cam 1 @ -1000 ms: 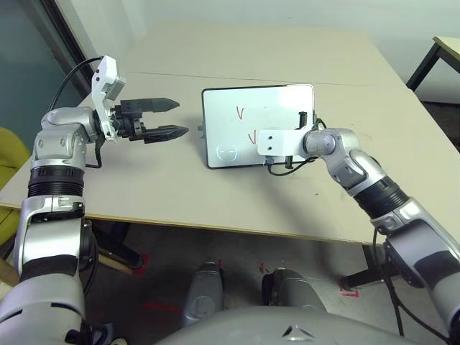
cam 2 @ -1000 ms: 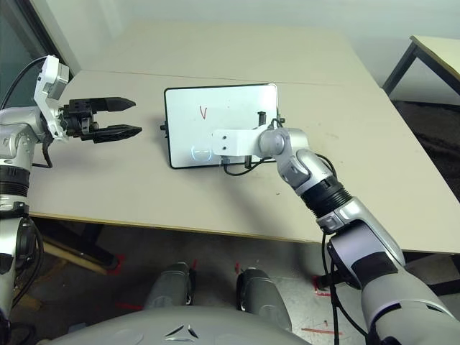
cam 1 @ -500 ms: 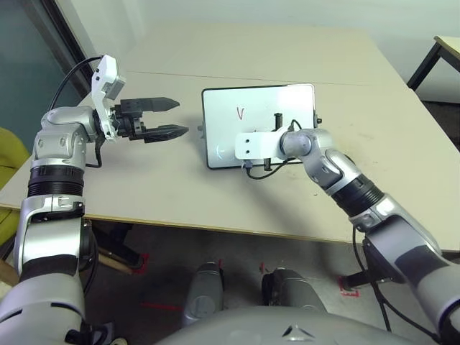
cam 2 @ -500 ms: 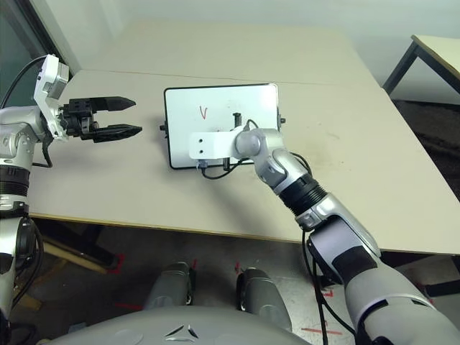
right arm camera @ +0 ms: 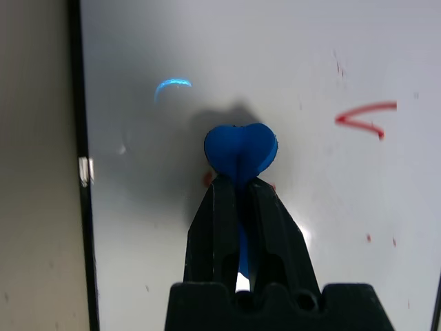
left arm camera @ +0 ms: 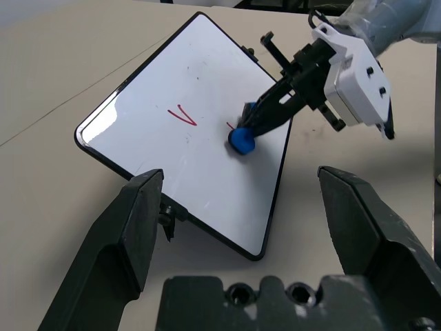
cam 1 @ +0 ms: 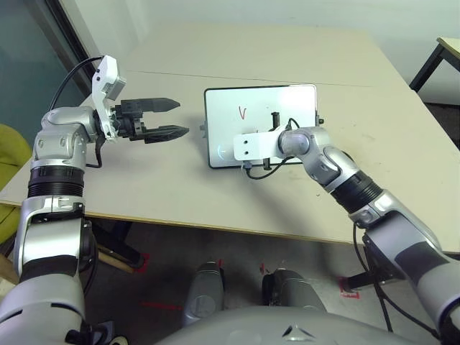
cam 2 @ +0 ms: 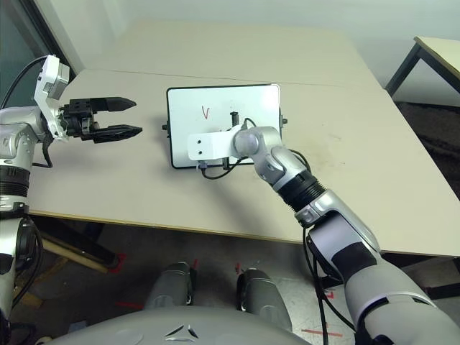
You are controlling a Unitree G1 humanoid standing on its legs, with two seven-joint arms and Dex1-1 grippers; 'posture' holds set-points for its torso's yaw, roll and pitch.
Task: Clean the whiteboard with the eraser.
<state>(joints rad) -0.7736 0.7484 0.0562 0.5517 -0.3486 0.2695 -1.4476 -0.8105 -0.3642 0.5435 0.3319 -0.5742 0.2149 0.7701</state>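
Red traces (right arm camera: 208,179) still show beside the eraser. My right gripper should rub the eraser back and forth over these traces (left arm camera: 230,125) before it wipes the red tick.
The whiteboard (cam 1: 287,100) stands propped up and tilted back on the table, black-framed, with one clear red tick (cam 1: 242,113) near its middle. In the left wrist view my right gripper (left arm camera: 253,125) is shut on the small blue eraser (left arm camera: 241,141) and presses it onto the whiteboard (left arm camera: 172,83), just beside the red tick (left arm camera: 182,116). A trace of red shows at the eraser's edge. The right wrist view shows the eraser (right arm camera: 240,148) squeezed between the black fingers (right arm camera: 219,214), against the board. My left gripper (cam 1: 182,116) hovers open, left of the board and apart from it.
The beige table (cam 1: 144,172) has its front edge close to me and a seam across the back. A second table (cam 1: 449,47) stands at the far right. A yellow object (cam 1: 8,147) sits off the table's left side.
My right arm has swept the eraser leftward across the board. The lower red tick seen a second ago is now mostly covered by the eraser. The left arm has stayed still.
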